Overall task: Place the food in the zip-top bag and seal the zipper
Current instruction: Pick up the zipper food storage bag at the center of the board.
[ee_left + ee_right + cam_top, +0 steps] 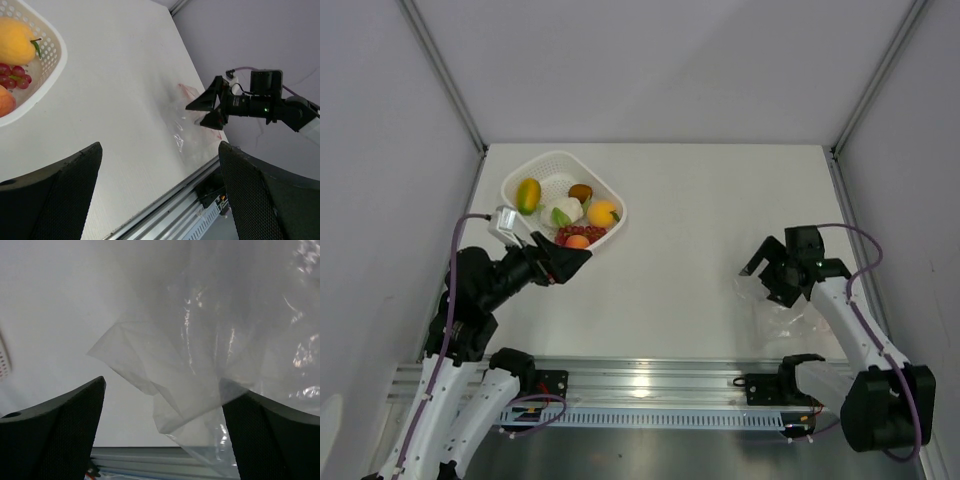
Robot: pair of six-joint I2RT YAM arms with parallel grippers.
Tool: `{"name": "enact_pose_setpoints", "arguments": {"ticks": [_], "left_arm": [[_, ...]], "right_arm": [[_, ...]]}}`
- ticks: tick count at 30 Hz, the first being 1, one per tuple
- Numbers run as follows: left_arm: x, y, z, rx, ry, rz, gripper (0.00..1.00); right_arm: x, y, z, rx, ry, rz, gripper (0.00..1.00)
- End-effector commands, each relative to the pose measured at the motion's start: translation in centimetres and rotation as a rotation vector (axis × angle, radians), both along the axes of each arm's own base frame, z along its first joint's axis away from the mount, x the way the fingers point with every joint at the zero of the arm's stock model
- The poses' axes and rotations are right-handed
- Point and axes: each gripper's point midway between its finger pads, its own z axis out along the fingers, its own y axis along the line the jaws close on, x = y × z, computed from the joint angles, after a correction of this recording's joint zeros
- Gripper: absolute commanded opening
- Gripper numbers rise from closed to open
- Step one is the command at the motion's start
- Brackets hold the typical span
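My gripper will pull the clear zip-top bag (pixel 783 318), and the bag will drag along limply and spread out, because the thin film folds over loosely (pixel 152 380) at its edge.
The food lies in a white mesh basket (pixel 552 165): mango (pixel 528 195), brown piece (pixel 580 192), white-and-green piece (pixel 565 212), yellow pepper (pixel 603 214), grapes (pixel 582 232), peach piece (pixel 577 242). My left gripper (pixel 565 262) is open and empty just in front of the basket's near rim. The clear zip-top bag (pixel 782 308) lies crumpled at the right near edge. My right gripper (pixel 770 272) is open just over its far part, with film between the jaws in the right wrist view (pixel 200 365). The zipper (pixel 186 90) shows only as faint red marks.
The metal rail (pixel 650 385) runs along the table's near edge, close below the bag. Grey walls enclose the table on the left, back and right. In the left wrist view the basket's corner (pixel 47 75) holds the yellow pepper (pixel 17 40) and grapes (pixel 15 75).
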Motion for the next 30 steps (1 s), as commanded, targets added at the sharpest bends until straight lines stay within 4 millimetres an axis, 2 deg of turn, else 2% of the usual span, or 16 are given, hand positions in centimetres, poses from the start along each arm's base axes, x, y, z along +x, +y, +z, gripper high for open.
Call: {"name": "enact_pose_setpoints", "arguments": {"ticks": [1, 4, 5, 6, 7, 10, 12, 15, 16, 17, 18, 20, 23, 24, 27, 30], "left_arm": [[-0.3, 0.4, 1.0, 0.024, -0.037, 0.003, 0.99], [-0.3, 0.3, 1.2, 0.02, -0.032, -0.002, 0.98], [-0.2, 0.3, 1.4, 0.019, -0.035, -0.002, 0.99], [-0.2, 0.2, 1.4, 0.019, -0.034, -0.002, 0.98], [0.0, 0.2, 1.3, 0.023, -0.026, -0.002, 0.98], [0.1, 0.1, 1.4, 0.026, -0.022, -0.008, 0.98], [0.3, 0.1, 1.0, 0.032, -0.012, -0.01, 0.97], [0.8, 0.0, 0.5, 0.037, 0.004, -0.006, 0.97], [1.0, -0.1, 0.5, 0.035, 0.003, -0.009, 0.96], [1.1, -0.2, 0.3, 0.034, 0.013, -0.014, 0.96], [1.2, -0.4, 0.3, 0.032, 0.012, -0.023, 0.95], [1.2, -0.8, 0.3, 0.024, 0.01, -0.052, 0.92], [1.3, -1.4, 0.2, 0.019, 0.006, -0.088, 0.87], [1.2, -1.5, 0.3, 0.017, 0.003, -0.096, 0.86], [1.1, -1.9, 0.3, 0.011, 0.0, -0.123, 0.83], [0.7, -2.7, 0.3, 0.012, -0.005, -0.166, 0.81]], "right_arm": [[7.9, 5.5, 4.6, 0.236, -0.244, 0.074, 0.96], [11.7, 9.8, 6.2, 0.311, -0.252, 0.168, 0.97], [12.1, 11.3, 6.7, 0.345, -0.246, 0.207, 0.97], [12.9, 11.7, 7.2, 0.348, -0.25, 0.216, 0.97], [14.2, 12.0, 9.1, 0.339, -0.289, 0.223, 0.97], [14.8, 10.4, 10.1, 0.216, -0.304, 0.218, 0.99], [14.3, 8.5, 11.6, 0.154, -0.326, 0.211, 0.99], [12.5, 5.7, 11.4, 0.138, -0.324, 0.169, 0.99], [12.3, 3.7, 11.1, 0.134, -0.326, 0.119, 0.99], [11.1, 2.7, 9.0, 0.13, -0.284, 0.093, 0.99], [10.4, 1.9, 9.2, 0.134, -0.305, 0.075, 0.98], [9.3, 0.0, 7.6, 0.139, -0.283, 0.018, 0.96], [6.6, -0.4, 3.9, 0.15, -0.239, -0.011, 0.9], [6.5, -0.3, 3.9, 0.157, -0.239, -0.006, 0.88], [4.6, 0.6, 0.9, 0.211, -0.216, -0.009, 0.8], [4.3, 0.9, -0.1, 0.237, -0.227, -0.016, 0.77]]}}
